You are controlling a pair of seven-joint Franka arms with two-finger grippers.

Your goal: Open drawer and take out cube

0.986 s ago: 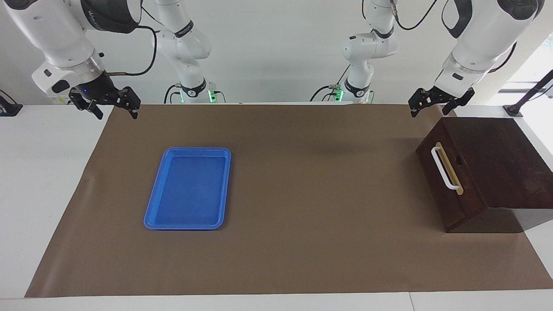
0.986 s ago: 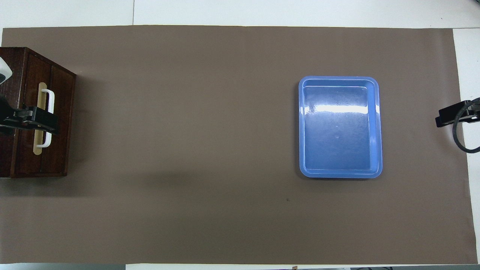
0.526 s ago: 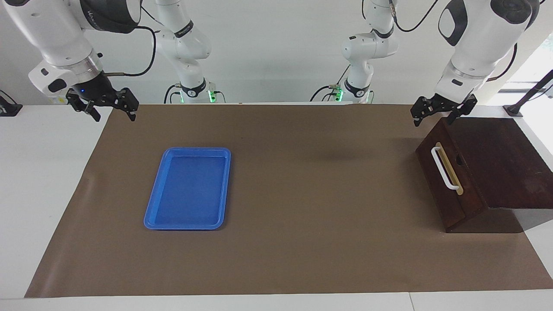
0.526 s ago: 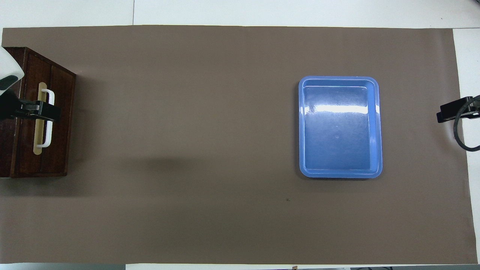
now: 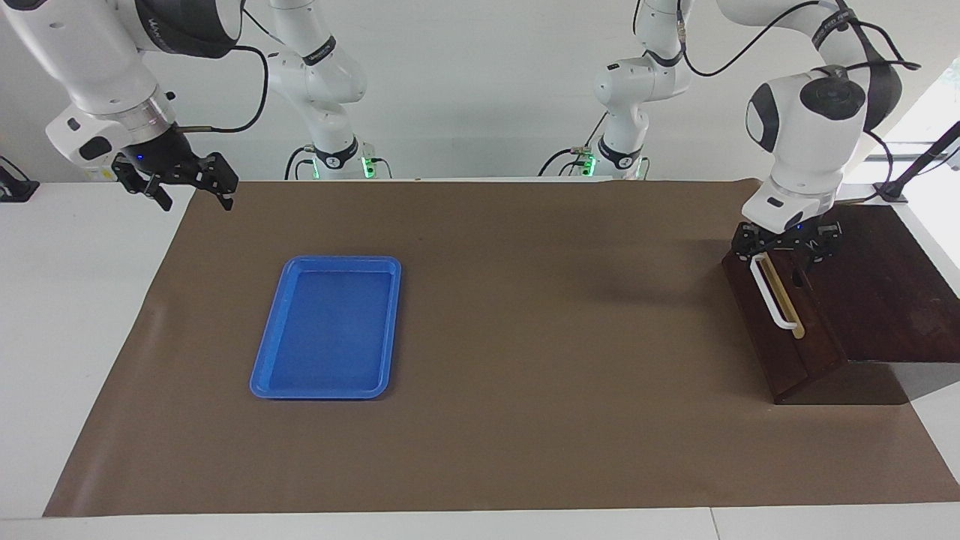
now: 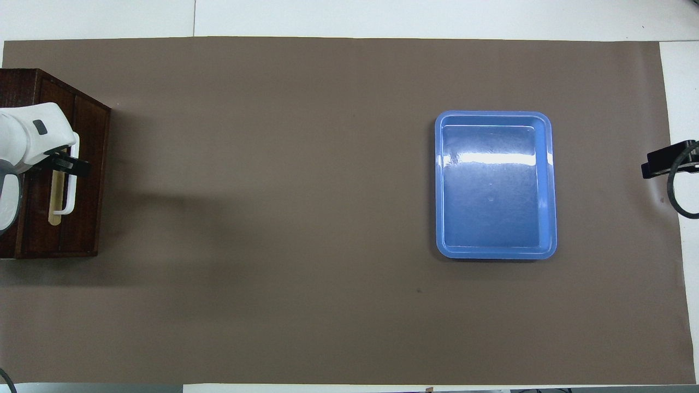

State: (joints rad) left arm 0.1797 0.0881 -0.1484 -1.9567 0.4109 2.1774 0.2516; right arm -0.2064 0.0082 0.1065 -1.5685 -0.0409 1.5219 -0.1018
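Note:
The drawer will slide straight out toward the tray when I pull, because the white bar handle is on the closed front that faces the tray.
The dark wooden box stands at the left arm's end of the table. Its drawer is closed, with the white bar handle on its sloping front; both also show in the overhead view, the drawer and the handle. My left gripper is open and still raised above the handle, not yet around it; it also shows in the overhead view. My right gripper is open and empty, waiting raised over the mat's edge at the right arm's end. The cube is hidden.
A blue plastic tray lies empty on the brown mat toward the right arm's end, also in the overhead view. The brown mat covers most of the table between tray and box.
My left arm has swung down from above the box's corner nearest the robots, bringing its gripper closer to the handle but still above it. My right gripper has barely shifted.

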